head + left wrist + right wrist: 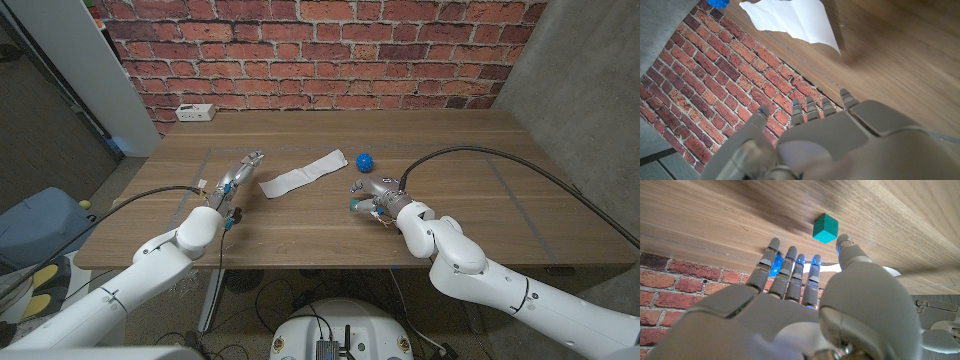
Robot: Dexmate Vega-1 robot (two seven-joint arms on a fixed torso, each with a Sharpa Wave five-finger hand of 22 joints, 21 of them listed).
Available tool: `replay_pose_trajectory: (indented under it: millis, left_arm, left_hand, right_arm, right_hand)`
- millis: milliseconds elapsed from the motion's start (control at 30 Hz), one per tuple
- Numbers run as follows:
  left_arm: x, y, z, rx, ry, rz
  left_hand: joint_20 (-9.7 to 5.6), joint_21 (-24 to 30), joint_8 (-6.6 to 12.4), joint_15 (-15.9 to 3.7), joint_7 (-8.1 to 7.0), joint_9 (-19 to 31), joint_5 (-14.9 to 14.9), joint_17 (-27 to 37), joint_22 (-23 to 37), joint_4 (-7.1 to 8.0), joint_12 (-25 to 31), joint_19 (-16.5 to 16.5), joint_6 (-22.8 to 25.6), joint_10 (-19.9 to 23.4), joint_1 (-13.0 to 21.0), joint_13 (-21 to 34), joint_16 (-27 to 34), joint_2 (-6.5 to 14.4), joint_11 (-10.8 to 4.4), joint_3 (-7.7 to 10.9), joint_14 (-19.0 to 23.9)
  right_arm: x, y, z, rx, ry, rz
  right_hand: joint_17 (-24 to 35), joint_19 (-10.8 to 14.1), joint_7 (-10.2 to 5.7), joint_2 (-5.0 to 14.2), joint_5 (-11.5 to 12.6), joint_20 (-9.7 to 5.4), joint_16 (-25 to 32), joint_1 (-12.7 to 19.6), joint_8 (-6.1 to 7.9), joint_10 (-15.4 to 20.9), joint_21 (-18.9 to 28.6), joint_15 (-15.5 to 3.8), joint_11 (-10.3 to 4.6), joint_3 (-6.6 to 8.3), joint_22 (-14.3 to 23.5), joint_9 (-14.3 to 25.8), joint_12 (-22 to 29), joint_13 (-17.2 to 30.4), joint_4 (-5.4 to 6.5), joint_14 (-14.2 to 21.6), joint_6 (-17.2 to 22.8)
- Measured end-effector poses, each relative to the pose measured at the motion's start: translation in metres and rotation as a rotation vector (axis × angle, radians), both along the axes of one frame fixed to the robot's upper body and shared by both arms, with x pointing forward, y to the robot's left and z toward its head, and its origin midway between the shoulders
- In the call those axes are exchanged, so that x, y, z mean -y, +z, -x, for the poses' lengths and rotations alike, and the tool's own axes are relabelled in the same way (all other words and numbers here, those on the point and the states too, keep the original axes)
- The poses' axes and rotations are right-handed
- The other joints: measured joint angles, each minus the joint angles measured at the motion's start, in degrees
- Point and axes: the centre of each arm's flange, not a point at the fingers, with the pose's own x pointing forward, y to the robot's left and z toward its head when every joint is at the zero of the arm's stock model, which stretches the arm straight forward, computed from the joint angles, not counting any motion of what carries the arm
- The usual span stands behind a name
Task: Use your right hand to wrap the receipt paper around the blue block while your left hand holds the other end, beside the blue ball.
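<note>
The paper's thin edge [893, 270] curves, so the receipt paper's far end [338, 159] should bend up by itself when I lift it, but the green block needs to be set on the receipt paper first.
The white receipt paper [302, 172] lies unrolled as a flat strip on the wooden table, slanting toward the blue ball [364, 160] at its far end. My left hand [240, 175] hovers with its fingers straight and apart just left of the strip's near end [795, 20], holding nothing. A small teal-green block [825, 228] sits on the table just beyond my right fingertips. My right hand [380, 196] is open, in front of the ball and to its right, with the block [355, 206] at its left side. The ball [774, 265] peeks between the right fingers.
A white power strip [195, 112] lies at the table's far left corner, before the brick wall [320, 50]. Faint tape lines [205, 165] mark the tabletop. A blue bin [40, 225] stands on the floor to the left.
</note>
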Motion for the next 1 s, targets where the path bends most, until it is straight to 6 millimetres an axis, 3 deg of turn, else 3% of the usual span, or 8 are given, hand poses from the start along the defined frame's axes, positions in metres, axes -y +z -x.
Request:
replay_pose_trajectory:
  millis: [467, 633, 1000]
  left_arm:
    - [0.0, -0.002, 0.002, 0.0, 0.001, 0.004]
    - [-0.002, -0.005, 0.004, -0.004, 0.002, 0.006]
    - [-0.003, -0.006, 0.005, -0.005, 0.004, 0.008]
  left_hand:
    - [0.21, 0.0, 0.0, 0.0, 0.0, 0.0, 0.0, -0.01, 0.0, 0.24, 0.01, 0.21, 0.0, 0.0, 0.0, 0.0, 0.0, 0.01, 0.0, -0.24, 0.0]
    - [0.21, 0.0, 0.0, 0.0, 0.0, 0.0, 0.0, -0.11, 0.0, 0.24, -0.22, 0.21, 0.0, 0.0, 0.0, 0.0, 0.0, 0.0, 0.0, -0.24, 0.0]
    - [0.21, 0.0, 0.0, 0.0, 0.0, 0.0, 0.0, -0.15, 0.0, 0.24, -0.22, 0.21, 0.0, 0.0, -0.22, 0.0, 0.0, -0.22, 0.0, -0.24, 0.0]
  right_arm:
    - [-0.002, -0.006, -0.009, -0.022, -0.021, 0.017]
    - [-0.003, -0.008, -0.011, -0.037, -0.02, 0.028]
    - [-0.005, -0.009, -0.015, -0.036, -0.003, 0.013]
  right_hand:
    - [0.77, 0.21, 0.05, -0.07, 0.0, -0.22, 0.69, 0.98, 0.0, 0.86, 0.0, 0.0, -0.58, 0.0, -0.01, 0.0, 0.0, -0.01, 0.0, 0.0, 2.64]
    - [1.29, 0.31, 0.61, 0.33, 0.0, -0.31, 1.28, 1.39, 1.39, 1.28, 0.0, 0.0, -0.82, -0.73, -0.01, 0.3, 0.0, -0.01, 0.27, 0.01, 6.82]
    - [2.13, 1.47, 3.77, 2.14, 0.31, -1.47, 2.73, 4.61, 5.88, 5.53, 0.0, -0.01, -1.6, -1.1, -0.01, 0.55, 1.05, 0.27, 0.33, 2.52, 21.38]
